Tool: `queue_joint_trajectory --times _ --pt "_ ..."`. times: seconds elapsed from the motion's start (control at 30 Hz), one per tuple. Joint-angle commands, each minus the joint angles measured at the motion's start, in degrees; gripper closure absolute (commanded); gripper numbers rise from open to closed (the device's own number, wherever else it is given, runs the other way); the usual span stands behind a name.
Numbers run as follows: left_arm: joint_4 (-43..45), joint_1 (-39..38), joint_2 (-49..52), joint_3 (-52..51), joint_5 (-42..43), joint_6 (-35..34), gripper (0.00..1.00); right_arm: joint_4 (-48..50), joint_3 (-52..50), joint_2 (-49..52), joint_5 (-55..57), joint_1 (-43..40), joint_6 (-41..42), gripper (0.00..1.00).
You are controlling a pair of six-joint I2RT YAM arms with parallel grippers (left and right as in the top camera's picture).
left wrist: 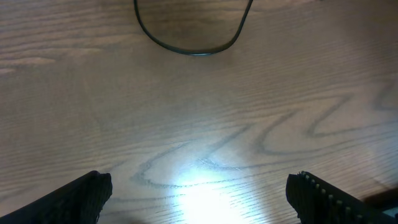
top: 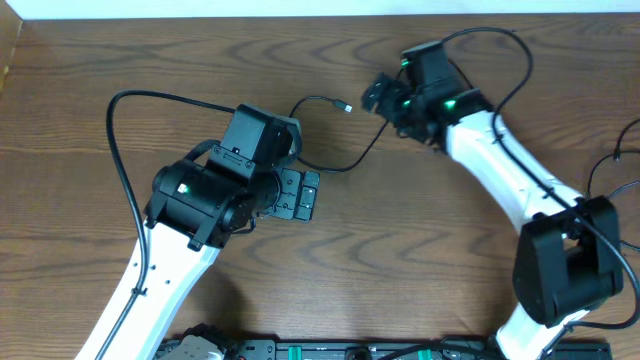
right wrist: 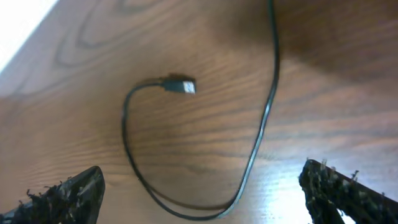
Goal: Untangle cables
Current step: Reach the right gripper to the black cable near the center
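Note:
The thin black cable [left wrist: 241, 27] lies on clear wood in a smooth, open curve [left wrist: 195, 53]. Its loop will come along freely and stay round when I lift it.
One thin black cable [top: 352, 163] lies on the wooden table between the arms, its small plug [top: 345, 106] near my right gripper. In the right wrist view the cable [right wrist: 264, 121] bends in a loop with the plug [right wrist: 183, 85] above it. The bottom of the loop lies on the table below the open fingers of my right gripper [right wrist: 199, 196], untouched. In the left wrist view the cable's curve [left wrist: 186, 50] lies well ahead of my open, empty left gripper [left wrist: 199, 193]. From overhead, my left gripper [top: 300, 193] is just below-left of the loop and my right gripper [top: 383, 95] is by the plug. No white cable shows.
Thicker black arm cables arc at the left [top: 115, 150] and over the right arm [top: 520, 60]. More thin black cord shows at the right edge [top: 612, 160]. The table's far edge [top: 300, 12] runs along the top. A black rail [top: 330, 350] lies at the front.

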Motion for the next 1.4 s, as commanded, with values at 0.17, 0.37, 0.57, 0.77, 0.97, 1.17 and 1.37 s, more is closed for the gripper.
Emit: queue_joint_trajectory --times 0.17,0.37,0.57,0.77,0.97,1.17,1.37 --pt "-0.3 0.0 0.0 -0.2 -0.7 -0.7 0.04 -8.1 -0.6 0.2 21.3 4.6 22.0 0.09" --pt "-0.5 0.0 0.0 -0.2 -0.7 -0.8 0.04 0.4 -0.6 5.7 20.0 4.7 22.6 0.15" --pt "-0.7 0.0 0.0 -0.2 -0.1 -0.8 0.04 7.2 -0.6 13.1 11.9 4.6 22.6 0.18" --pt "-1.4 0.0 0.0 -0.2 -0.1 -0.8 0.04 8.4 -0.6 16.6 11.9 4.6 22.4 0.24" --pt "-1.4 0.0 0.0 -0.2 0.0 -0.8 0.04 8.2 -0.6 17.6 14.9 3.7 21.1 0.37" --pt "-1.6 0.0 0.0 -0.2 0.0 -0.8 0.04 8.2 -0.6 19.8 14.9 1.4 18.3 0.43" --pt "-1.8 0.0 0.0 -0.2 1.8 -1.0 0.04 8.3 -0.6 21.7 14.4 -0.7 14.9 0.55"
